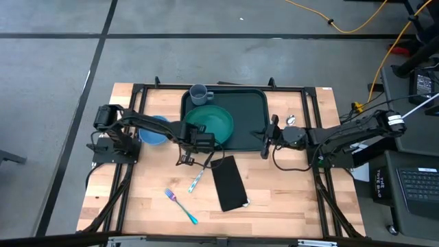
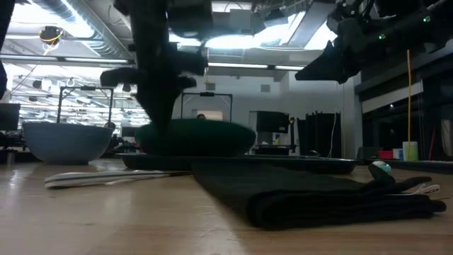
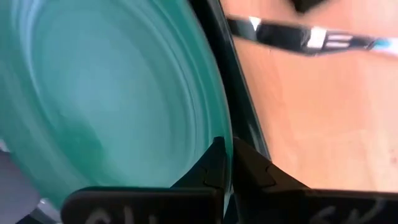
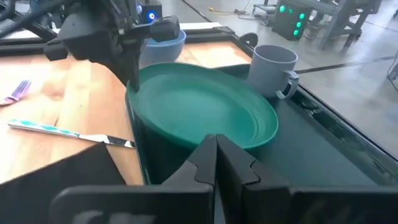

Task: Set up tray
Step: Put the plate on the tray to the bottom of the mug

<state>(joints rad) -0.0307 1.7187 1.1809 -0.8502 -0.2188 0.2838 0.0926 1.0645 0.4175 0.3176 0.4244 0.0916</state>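
Note:
The green plate [image 1: 211,122] is hanging over the tray [image 1: 244,121] beside the grey mug, so the robot's left gripper should go on bringing the plate down until it lies flat, then let go.
The dark green tray [image 1: 250,110] lies at the table's far middle. A grey mug [image 1: 199,94] stands in its far left corner. A round green plate [image 4: 199,109] sits over the tray's left half, and my left gripper [image 4: 132,84] is shut on its rim. Whether the plate's underside rests on the tray I cannot tell. My right gripper [image 4: 216,146] is shut on nothing and hangs in the air above the tray's right edge [image 1: 266,127], pointing across the tray toward the plate. My left gripper pinches the plate's rim [image 3: 225,134] between its two fingers, on the side toward the table's near left. The fingers come steeply from above, one over the plate's inner face and one outside the rim. The plate sits tilted over the tray, its gripped near edge raised.
A blue bowl [image 1: 154,129] stands left of the tray. On the bare wood nearer the front lie a knife [image 1: 197,180], a purple-and-teal fork [image 1: 180,204] and a folded black napkin [image 1: 229,182]. A small round silver thing [image 1: 291,120] lies right of the tray.

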